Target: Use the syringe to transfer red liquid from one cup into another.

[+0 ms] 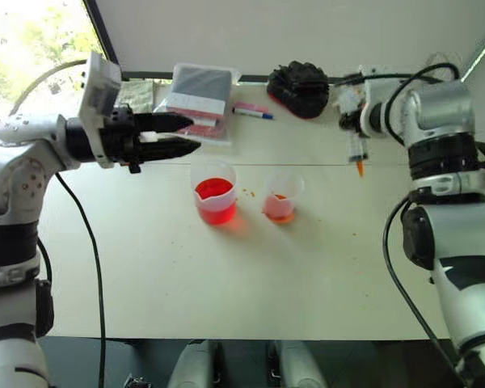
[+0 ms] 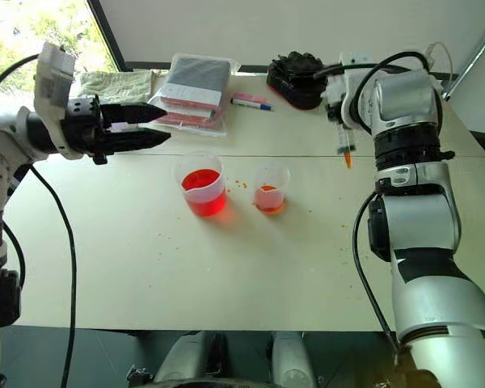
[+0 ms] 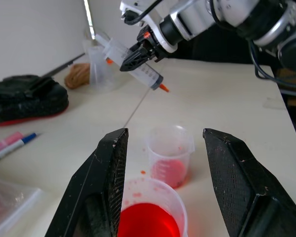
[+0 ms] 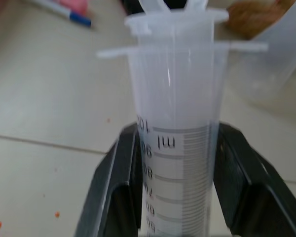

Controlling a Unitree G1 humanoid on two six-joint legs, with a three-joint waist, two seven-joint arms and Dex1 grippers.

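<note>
The robot's left gripper is hovering low by the larger beaker [image 1: 215, 194], where the syringe has to go, so it should lift out of the way before it takes the plunger [image 4: 175, 20].
My right gripper [image 1: 354, 123] is shut on the barrel of the clear syringe [image 1: 357, 150], holding it above the table's back right. The syringe hangs with its orange tip down and its white plunger [image 4: 173, 15] pushed in. The barrel [image 4: 175, 143] looks empty between the black fingers. The larger beaker [image 1: 214, 192] holds red liquid [image 1: 213, 191] and stands at mid-table. The smaller cup [image 1: 282, 196] stands just to its right with a shallow pinkish layer at the bottom. My left gripper [image 1: 184, 134] hovers open above and to the left of the beaker, pointing toward the right, nothing between its fingers [image 3: 103, 182].
Along the table's [image 1: 226, 275] far edge lie a clear bag with a dark item [image 1: 199, 92], a pink and blue pen [image 1: 252, 111], a black and red bundle [image 1: 301, 87] and a cloth [image 2: 117, 83]. Small orange drops [image 1: 248, 192] dot the table near the cups.
</note>
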